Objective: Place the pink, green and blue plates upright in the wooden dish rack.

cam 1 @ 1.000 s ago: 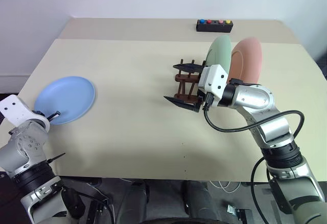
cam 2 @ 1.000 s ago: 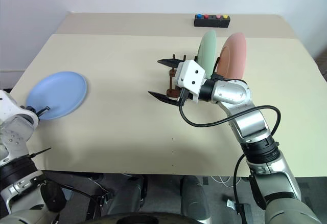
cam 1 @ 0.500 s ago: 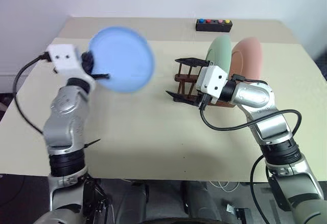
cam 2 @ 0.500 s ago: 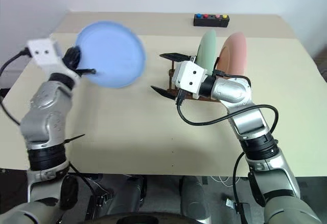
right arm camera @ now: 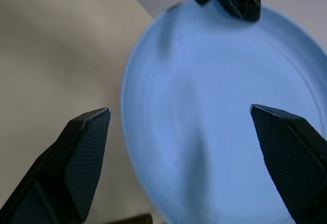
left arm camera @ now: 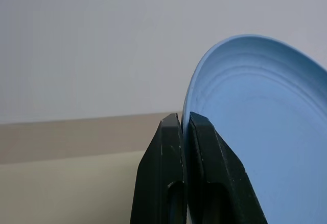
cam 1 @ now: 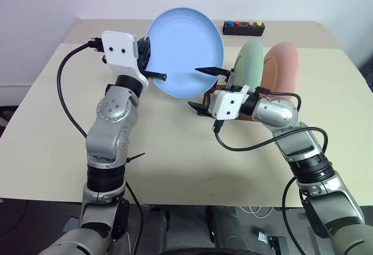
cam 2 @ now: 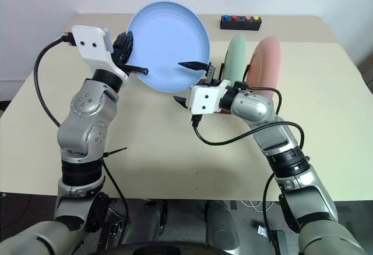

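The blue plate (cam 1: pixel 185 51) is in my left gripper with its broad side toward the dish rack's slots, so next my right gripper grabs the plate's lower rim (cam 1: pixel 205 91) and turns the plate edge-on.
The blue plate (cam 1: pixel 183 51) is held up on edge above the table's middle, its hollow face toward me. My left gripper (cam 1: pixel 152 68) is shut on its left rim, and the left wrist view shows the fingers (left arm camera: pixel 173 132) pinching that rim. My right gripper (cam 1: pixel 193 87) stands open at the plate's lower right edge, one finger above the other, with the plate (right arm camera: pixel 219 106) beyond its spread tips, not yet between them. The green plate (cam 1: pixel 250 63) and pink plate (cam 1: pixel 282 66) stand upright in the wooden dish rack (cam 1: pixel 224 85), which is mostly hidden behind the right hand.
A black box with coloured buttons (cam 1: pixel 244 28) sits at the table's far edge. The beige table (cam 1: pixel 175 150) has bare room at the left and front. A white wall rises behind it.
My left arm has lifted the blue plate off the table's left side and swung it up and to the right, to the right gripper. The right gripper rolled and stayed by the rack.
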